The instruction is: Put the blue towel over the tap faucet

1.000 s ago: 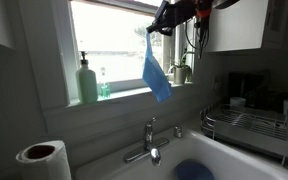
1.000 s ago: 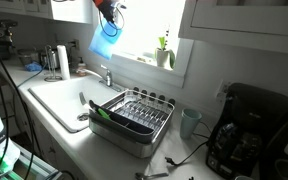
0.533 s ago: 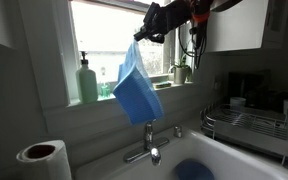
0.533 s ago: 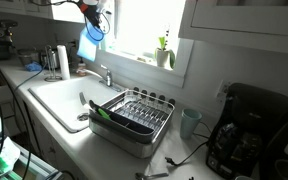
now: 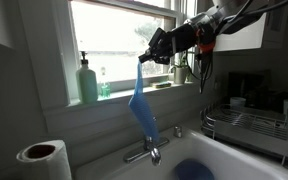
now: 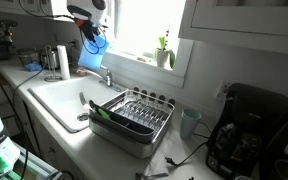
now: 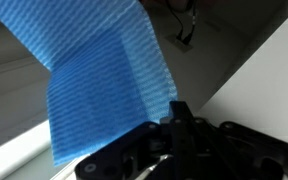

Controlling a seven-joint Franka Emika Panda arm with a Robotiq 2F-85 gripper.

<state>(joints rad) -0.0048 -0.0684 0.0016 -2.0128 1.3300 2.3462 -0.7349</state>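
Note:
The blue towel's lower end is hanging clear above the tap faucet, so next my gripper moves down and back from the window and lays the towel across the spout.
My gripper is shut on the top edge of the blue towel, which hangs straight down in front of the window. Its lower end hangs just above the chrome tap faucet at the back of the white sink. In an exterior view the gripper holds the towel above the faucet. In the wrist view the towel fills the upper left, above my dark jaws.
A green soap bottle stands on the window sill. A paper towel roll stands beside the sink. A metal dish rack sits by the sink. A small plant is on the sill. A coffee maker stands further along the counter.
The gripper has come down from near the window's top with the towel. The towel swung out wide and now hangs narrow, with its end near the faucet.

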